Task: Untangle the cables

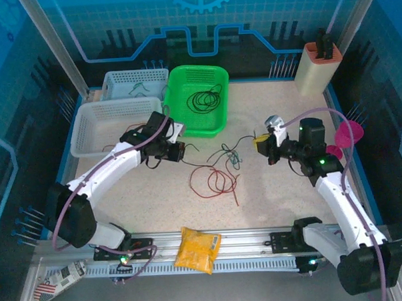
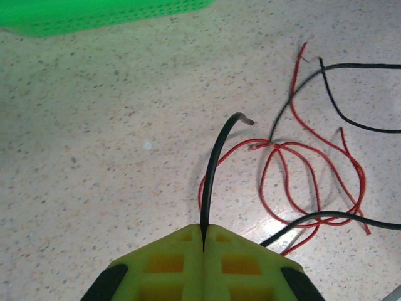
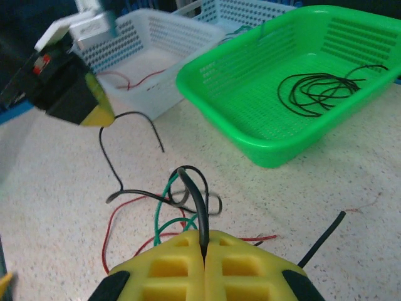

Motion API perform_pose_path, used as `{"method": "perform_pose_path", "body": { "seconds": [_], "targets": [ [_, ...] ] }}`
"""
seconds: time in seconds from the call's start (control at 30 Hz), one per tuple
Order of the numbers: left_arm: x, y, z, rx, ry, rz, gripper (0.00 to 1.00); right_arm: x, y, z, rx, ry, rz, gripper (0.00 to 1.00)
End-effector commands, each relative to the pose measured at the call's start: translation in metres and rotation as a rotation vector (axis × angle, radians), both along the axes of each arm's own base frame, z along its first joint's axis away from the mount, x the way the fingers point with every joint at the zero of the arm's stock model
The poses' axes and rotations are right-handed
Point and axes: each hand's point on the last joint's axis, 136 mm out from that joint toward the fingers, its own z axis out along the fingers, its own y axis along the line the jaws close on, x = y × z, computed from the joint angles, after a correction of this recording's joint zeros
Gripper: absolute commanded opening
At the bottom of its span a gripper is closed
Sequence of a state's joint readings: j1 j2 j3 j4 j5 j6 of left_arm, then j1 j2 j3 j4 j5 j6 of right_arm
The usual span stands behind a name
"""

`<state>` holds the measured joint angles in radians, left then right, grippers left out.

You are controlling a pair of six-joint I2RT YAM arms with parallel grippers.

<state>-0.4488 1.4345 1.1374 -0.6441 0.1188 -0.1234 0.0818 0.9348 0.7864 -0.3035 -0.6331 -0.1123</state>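
Note:
My right gripper should keep pulling away from the green loops (image 1: 235,160) with its fingers near the black cable's end (image 3: 340,217) until the black curls open out, and then let go.
The cables (image 1: 220,169) lie as a loose tangle of red, green and black strands on the table between the arms. My left gripper (image 1: 182,150) is at the tangle's left end, and its yellow-green jaws (image 2: 203,237) are shut on a black cable (image 2: 216,164). That strand arches up from the fingertips, with red loops (image 2: 313,164) lying beyond it. My right gripper (image 1: 261,143) is at the tangle's right end, shut (image 3: 203,243) on another black cable (image 3: 199,197), which loops over a green strand (image 3: 164,210). The left gripper (image 3: 94,108) hangs in the right wrist view at upper left.
A green basket (image 1: 178,91) at the back centre holds a coiled black cable (image 1: 204,100). Two white baskets (image 1: 86,125) (image 1: 118,79) stand to its left; the near one holds a red strand (image 3: 135,78). A yellow bag (image 1: 198,249) lies on the front rail. A beige holder (image 1: 321,70) stands back right.

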Motion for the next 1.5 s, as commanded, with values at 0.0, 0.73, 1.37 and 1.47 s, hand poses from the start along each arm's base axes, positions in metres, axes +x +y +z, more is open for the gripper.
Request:
{"method": "perform_pose_path", "body": {
  "seconds": [0.0, 0.73, 1.37, 1.47],
  "targets": [
    [-0.007, 0.019, 0.016, 0.037, -0.022, 0.021, 0.0, 0.003, -0.008, 0.019, 0.108, 0.038, -0.054, 0.0],
    [-0.013, 0.086, 0.093, 0.079, -0.195, 0.14, 0.0, 0.021, -0.067, -0.033, -0.004, 0.328, -0.456, 0.0],
    [0.023, 0.103, 0.196, -0.003, -0.512, 0.26, 0.0, 0.021, -0.07, -0.02, 0.069, 0.275, -0.493, 1.0],
    [0.03, 0.101, 0.227, -0.07, -0.612, 0.29, 0.0, 0.018, -0.068, -0.016, 0.077, 0.27, -0.487, 1.0]
  ]
}}
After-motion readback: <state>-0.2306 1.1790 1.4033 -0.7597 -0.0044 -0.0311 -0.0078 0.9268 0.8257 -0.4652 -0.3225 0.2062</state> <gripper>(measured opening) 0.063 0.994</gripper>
